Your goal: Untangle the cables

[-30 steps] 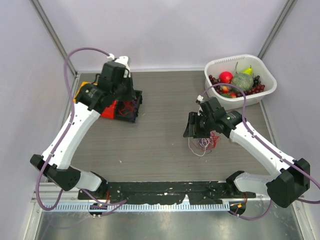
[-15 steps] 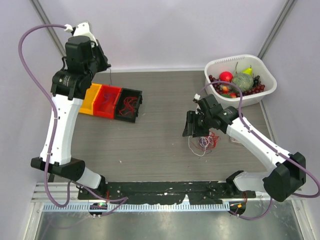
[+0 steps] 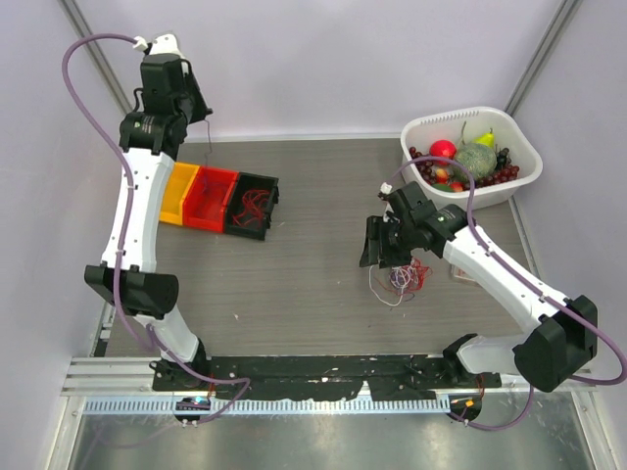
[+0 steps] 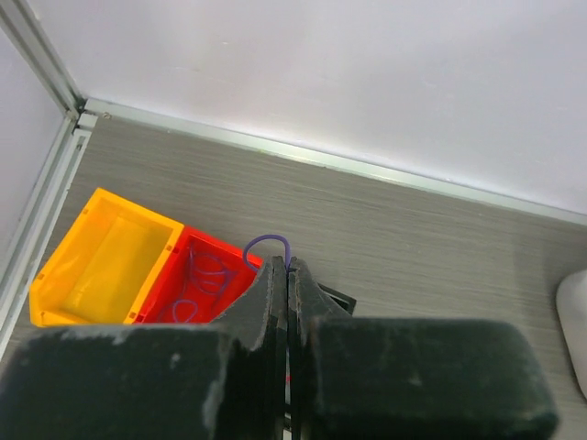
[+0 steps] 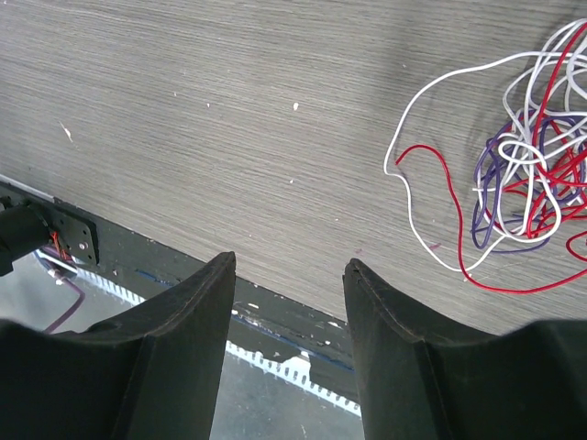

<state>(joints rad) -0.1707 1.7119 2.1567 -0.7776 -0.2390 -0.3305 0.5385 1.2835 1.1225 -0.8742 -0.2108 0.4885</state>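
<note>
I should next lower my left gripper toward the red bin (image 3: 209, 201) with purple wires and release inside its sides, since the purple cable (image 3: 209, 139) is free of the tangle.
The cables (image 3: 402, 277) lie as a small tangle of red, white and purple wires on the table right of centre. In the right wrist view this tangle (image 5: 527, 192) sits to the upper right of my fingers. My right gripper (image 3: 377, 247) hovers just left of the tangle, open and empty (image 5: 289, 266). My left gripper (image 3: 203, 116) is raised high at the back left, above the bins. It is shut (image 4: 288, 268) on a thin purple cable (image 4: 266, 242) that loops out from the fingertips.
A yellow bin (image 3: 179, 193), a red bin (image 3: 211, 198) and a black bin (image 3: 253, 204) stand in a row at the left, with loose wires in the red and black ones. A white basket (image 3: 524, 147) of fruit is at the back right.
My left arm has lifted from the bins up toward the back-left corner, gripper still shut. The right gripper has barely shifted beside the tangle.
</note>
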